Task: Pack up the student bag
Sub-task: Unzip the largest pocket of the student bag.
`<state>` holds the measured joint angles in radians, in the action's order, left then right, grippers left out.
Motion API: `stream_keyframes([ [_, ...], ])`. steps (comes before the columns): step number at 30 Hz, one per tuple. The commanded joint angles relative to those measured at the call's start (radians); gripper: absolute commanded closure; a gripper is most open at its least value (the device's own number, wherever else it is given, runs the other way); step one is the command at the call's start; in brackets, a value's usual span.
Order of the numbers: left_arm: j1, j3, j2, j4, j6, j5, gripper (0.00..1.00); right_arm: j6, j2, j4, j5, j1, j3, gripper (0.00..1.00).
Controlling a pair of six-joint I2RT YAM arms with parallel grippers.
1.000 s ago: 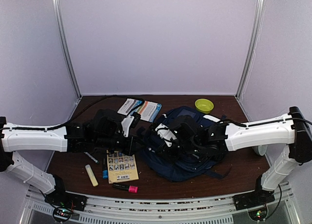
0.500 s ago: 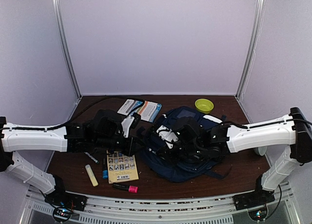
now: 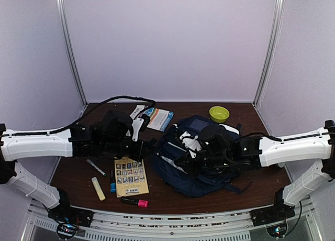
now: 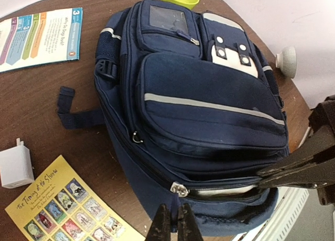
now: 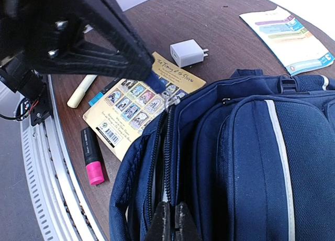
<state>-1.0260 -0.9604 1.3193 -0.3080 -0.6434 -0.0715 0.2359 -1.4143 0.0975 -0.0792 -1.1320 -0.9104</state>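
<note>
The robot's right gripper is holding the fabric edge behind the silver slider, and the left gripper should go on pulling the blue pull tab until the slider gets close to the buckle.
The navy student bag lies flat at the table's middle right, white-striped front pockets up. Its main zip is partly open, and light lining shows in the slit. My left gripper is shut on the blue pull tab just below the silver slider at the bag's left side; in the top view it is at the bag's left edge. My right gripper is shut on the bag's fabric edge beside the zip teeth; in the top view it is over the bag.
A yellow book, white charger, pink marker, yellow highlighter, blue marker and pen lie left of the bag. A pamphlet and green bowl sit behind it. A white bowl sits at the right.
The right arm has shifted to the right, and the bag has stayed roughly in place. The left gripper has moved slightly farther back. The left arm's cable has risen.
</note>
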Motion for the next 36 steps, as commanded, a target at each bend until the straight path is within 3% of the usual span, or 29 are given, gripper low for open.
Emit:
stream_keyframes([
  [1,0.056,-0.046,0.026,-0.034,0.053,-0.103,1.0,0.018,0.071,-0.017,0.013,-0.011,0.035,1.0],
  [19,0.165,-0.19,0.27,0.042,0.121,-0.01,1.0,0.005,0.195,-0.069,0.083,-0.041,0.089,1.0],
  [23,0.173,-0.244,0.326,0.014,0.123,0.001,1.0,-0.014,0.222,-0.028,0.184,-0.055,0.064,1.0],
  [36,0.209,-0.225,0.41,0.063,0.116,0.013,1.0,-0.093,0.31,-0.006,0.215,-0.078,0.006,1.0],
])
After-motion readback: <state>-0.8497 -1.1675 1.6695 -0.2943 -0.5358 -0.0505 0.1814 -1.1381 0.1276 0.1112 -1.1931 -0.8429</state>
